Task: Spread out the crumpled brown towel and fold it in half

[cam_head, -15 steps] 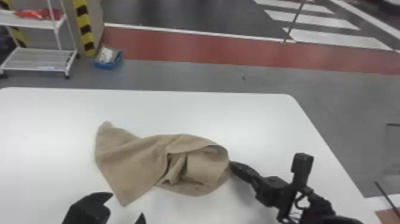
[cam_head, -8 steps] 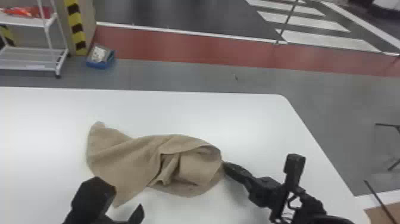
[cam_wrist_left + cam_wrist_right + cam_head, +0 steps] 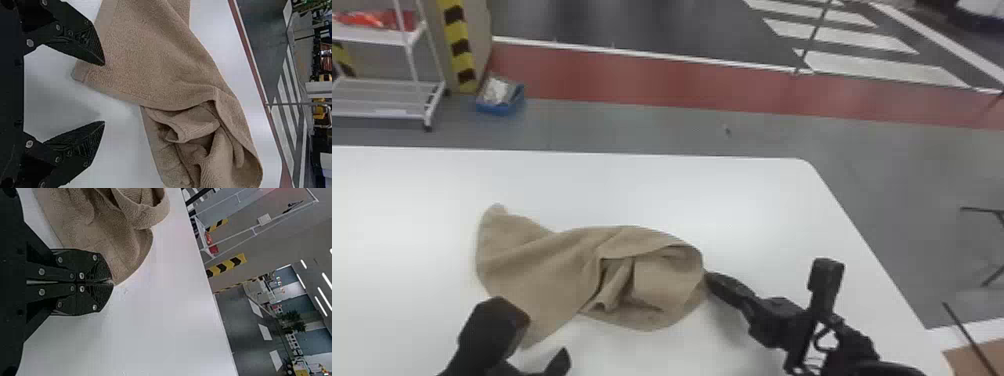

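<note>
I expect the towel (image 3: 544,268) to open into a much longer piece than this heap when I pull the brown towel's corners apart, because deep folds (image 3: 619,278) gather up its length.
The brown towel (image 3: 547,270) lies crumpled on the white table, its right half bunched in folds and its left half flatter. My left gripper (image 3: 539,335) is at the towel's near left corner in the head view. In the left wrist view the left gripper (image 3: 104,93) stands open, one finger over the towel (image 3: 156,58) near a corner and the other above bare table. At the towel's right end is my right gripper (image 3: 709,280). Seen in the right wrist view, the right gripper (image 3: 111,282) is shut on the tip of the towel's corner (image 3: 121,266).
The white table (image 3: 732,200) extends beyond the towel on all visible sides, with its right edge past the right arm. On the floor behind stand a white wire shelf (image 3: 387,100) and a blue bin (image 3: 499,102).
My left gripper has shifted right and further into the head view, near the towel's near corner. The head view has panned slightly right. The right gripper keeps its place at the towel's right end.
</note>
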